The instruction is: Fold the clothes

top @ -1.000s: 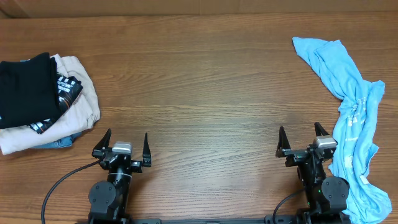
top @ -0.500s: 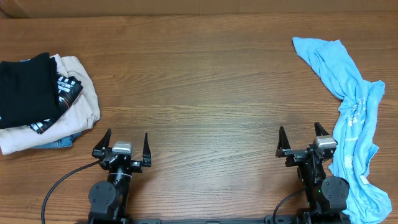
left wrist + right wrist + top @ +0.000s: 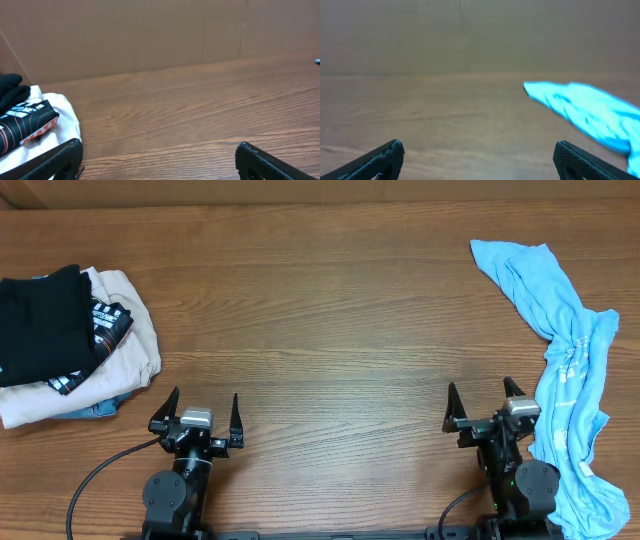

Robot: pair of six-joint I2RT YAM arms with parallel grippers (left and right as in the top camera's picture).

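I should reach for the T-shirt with my right gripper, since the T-shirt lies crumpled (image 3: 568,330) far from my left gripper. I will grab its inner edge (image 3: 549,425) and move the T-shirt to the middle before I fold it.
The clothes, a light sky-blue T-shirt (image 3: 568,370), lie crumpled in a long strip down the table's right side, from the far right corner to the near edge. In the right wrist view the T-shirt (image 3: 590,112) shows as a bright blue shape at the right. My right gripper (image 3: 481,397) (image 3: 477,150) stands open just left of the shirt's lower part, with nothing between its fingers. My left gripper (image 3: 205,404) (image 3: 157,150) stands open and empty near the front edge at the left, far from the shirt.
A pile of folded garments sits at the left: a black one (image 3: 42,325) on a white one (image 3: 125,355), also in the left wrist view. A brown wall (image 3: 150,35) backs the wooden table (image 3: 320,310).
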